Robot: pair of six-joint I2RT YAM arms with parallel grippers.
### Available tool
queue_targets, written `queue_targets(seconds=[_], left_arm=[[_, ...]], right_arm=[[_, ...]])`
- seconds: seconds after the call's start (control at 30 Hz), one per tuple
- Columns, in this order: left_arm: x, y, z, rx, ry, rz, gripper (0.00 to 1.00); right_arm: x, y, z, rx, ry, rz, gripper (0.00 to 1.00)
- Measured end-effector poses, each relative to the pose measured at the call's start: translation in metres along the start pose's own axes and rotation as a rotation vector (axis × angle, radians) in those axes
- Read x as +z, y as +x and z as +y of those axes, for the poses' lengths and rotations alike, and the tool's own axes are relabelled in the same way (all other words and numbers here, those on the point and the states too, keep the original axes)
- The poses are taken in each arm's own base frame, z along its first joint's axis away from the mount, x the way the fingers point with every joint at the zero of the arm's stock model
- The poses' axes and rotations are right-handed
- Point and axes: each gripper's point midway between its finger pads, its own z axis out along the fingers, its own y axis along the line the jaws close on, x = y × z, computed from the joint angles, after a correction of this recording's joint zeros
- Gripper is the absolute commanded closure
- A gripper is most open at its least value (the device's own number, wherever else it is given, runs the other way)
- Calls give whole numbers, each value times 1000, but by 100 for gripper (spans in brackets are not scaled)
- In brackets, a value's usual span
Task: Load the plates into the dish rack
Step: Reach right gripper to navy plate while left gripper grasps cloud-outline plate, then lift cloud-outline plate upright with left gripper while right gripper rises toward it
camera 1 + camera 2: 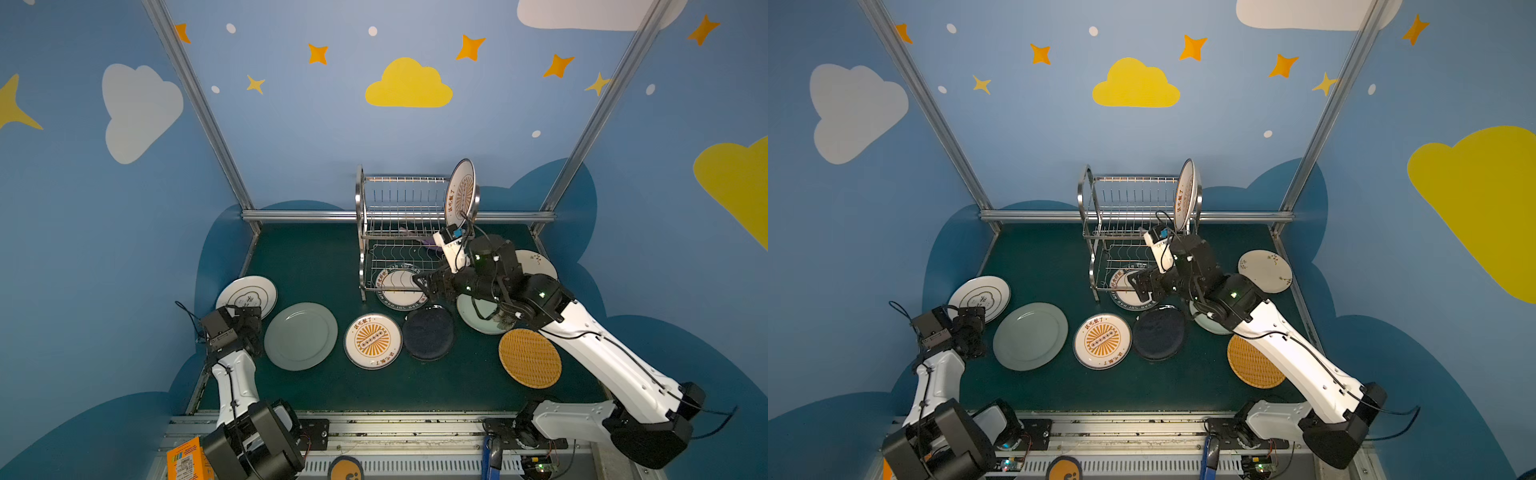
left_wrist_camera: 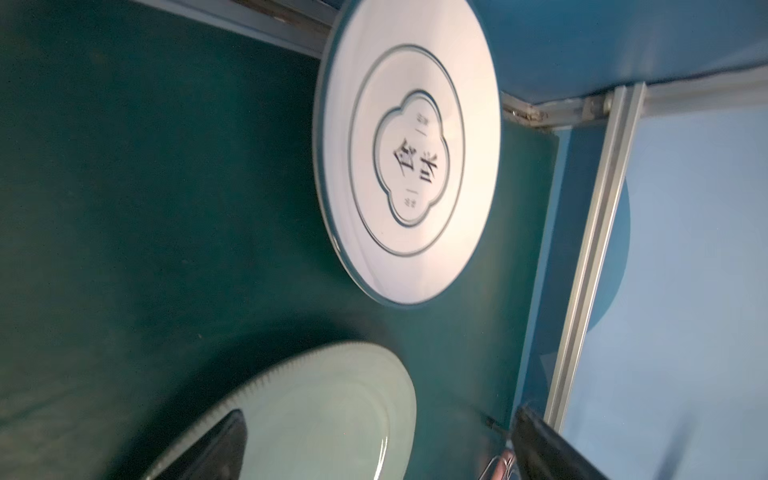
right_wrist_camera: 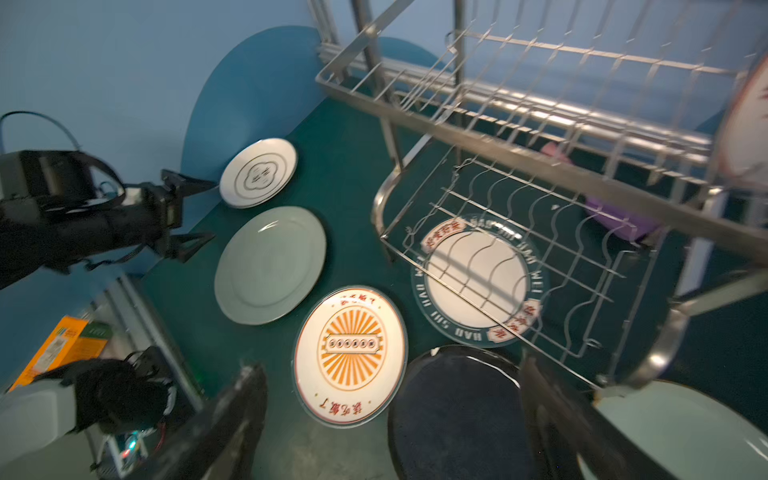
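Note:
The robot's left gripper should pick up the emblem plate (image 1: 246, 293) and hand it over for the dish rack's upper level (image 1: 420, 209), because the plate lies by the wall, far from the right gripper.
The steel dish rack (image 1: 399, 216) stands at the back, with one sunburst plate (image 1: 461, 193) upright at the right end of its upper tier. A lettered-rim plate (image 3: 476, 278) lies flat under the lower tier. On the mat lie an emblem plate (image 1: 247, 296), a pale green plate (image 1: 300, 336), a sunburst plate (image 1: 372, 340), a navy plate (image 1: 428, 332), a woven tan plate (image 1: 530, 357) and a cream floral plate (image 1: 1264, 270). My right gripper (image 1: 422, 289) hangs open and empty at the rack's front, above the navy plate (image 3: 457, 415). My left gripper (image 1: 257, 328) is open beside the green plate (image 2: 316, 415).
A second pale green plate (image 1: 478, 318) lies partly under my right arm. Something purple (image 3: 615, 220) sits behind the rack. An orange box (image 1: 187, 461) is at the front left. Aluminium rails (image 1: 299, 215) and blue walls close in the mat.

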Motion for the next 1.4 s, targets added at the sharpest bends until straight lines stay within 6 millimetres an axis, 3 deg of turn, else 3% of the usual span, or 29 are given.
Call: queue_targets(seconds=[0.23, 0.5, 0.77, 1.0, 1.2, 1.4], left_arm=[[26, -16, 13, -110, 56, -57, 15], [54, -30, 13, -149, 110, -101, 25], [80, -36, 1, -144, 199, -120, 36], [101, -44, -5, -167, 273, -127, 57], [114, -43, -3, -179, 313, -112, 94], [119, -33, -13, -153, 330, -72, 96]], right_arm=[[30, 38, 59, -97, -158, 54, 7], [58, 63, 90, -164, -224, 117, 7], [60, 66, 92, -196, -222, 124, 8], [58, 66, 84, -219, -184, 123, 8], [46, 56, 81, -223, -168, 83, 8], [40, 49, 75, -219, -143, 61, 8]])
